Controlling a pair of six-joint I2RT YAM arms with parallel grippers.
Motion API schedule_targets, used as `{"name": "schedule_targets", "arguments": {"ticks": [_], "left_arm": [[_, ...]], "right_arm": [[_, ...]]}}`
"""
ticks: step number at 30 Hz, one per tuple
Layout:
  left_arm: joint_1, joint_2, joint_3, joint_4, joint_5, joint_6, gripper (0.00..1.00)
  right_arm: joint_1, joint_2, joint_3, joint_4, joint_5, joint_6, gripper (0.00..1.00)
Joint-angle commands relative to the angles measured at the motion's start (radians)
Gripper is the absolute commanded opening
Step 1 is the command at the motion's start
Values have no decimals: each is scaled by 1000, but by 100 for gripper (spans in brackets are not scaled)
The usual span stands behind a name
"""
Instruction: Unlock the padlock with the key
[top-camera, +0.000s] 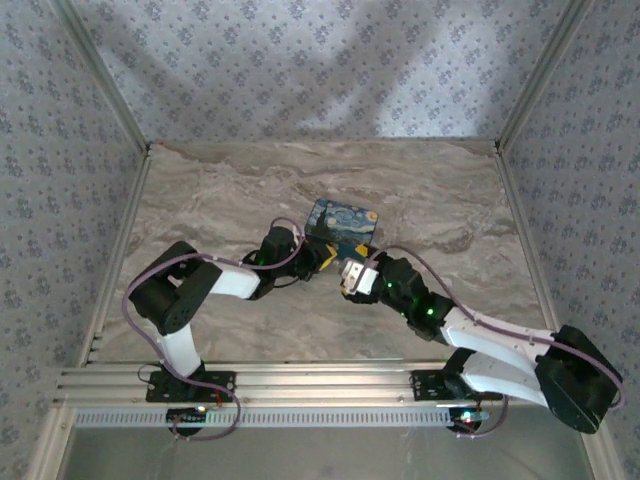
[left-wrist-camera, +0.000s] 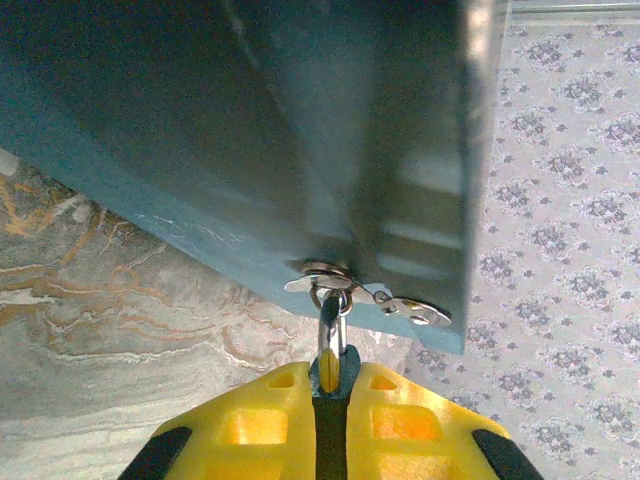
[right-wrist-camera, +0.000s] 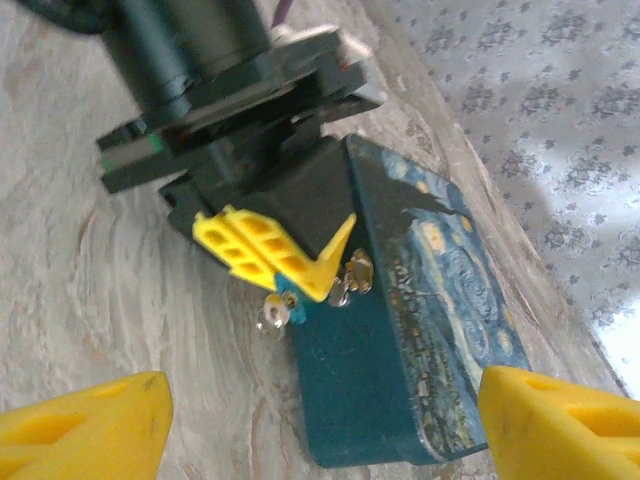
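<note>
The key's head (right-wrist-camera: 273, 311) sits crooked to the robot's open right gripper, so that gripper should swing around and pinch it while the left gripper holds the padlock (right-wrist-camera: 291, 292) steady.
The tiny padlock (left-wrist-camera: 332, 338) hangs by its silver shackle from the hasp (left-wrist-camera: 330, 276) on the side of the blue starry-print box (top-camera: 342, 224). My left gripper (left-wrist-camera: 330, 384) is shut on the padlock's dark bluish body. In the right wrist view the bluish padlock (right-wrist-camera: 296, 306) pokes out under the left gripper's yellow fingers (right-wrist-camera: 262, 246). A small silver key (right-wrist-camera: 270, 318) sits at its lower end, seemingly in the lock. My right gripper (right-wrist-camera: 322, 392) stands open a short way from the key, touching nothing. From above, the right gripper (top-camera: 350, 280) faces the left gripper (top-camera: 322, 258).
The box lies near the middle of the marbled table (top-camera: 220, 200). Patterned walls (top-camera: 320, 60) close in the back and both sides. An aluminium rail (top-camera: 300, 385) runs along the near edge by the arm bases.
</note>
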Motion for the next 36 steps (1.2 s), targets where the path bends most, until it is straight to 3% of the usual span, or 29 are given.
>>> {"name": "schedule_targets", "arguments": {"ticks": [1, 13, 28, 36], "left_arm": [[-13, -42, 4, 36, -8, -19, 0], [-21, -42, 10, 41, -5, -33, 0], [-27, -38, 20, 40, -2, -33, 0], [-28, -36, 22, 40, -1, -34, 0]], "right_arm": [[20, 31, -15, 64, 57, -115, 81], [29, 236, 9, 197, 65, -67, 76], [-2, 322, 52, 229, 42, -45, 42], [6, 339, 62, 232, 46, -34, 32]]}}
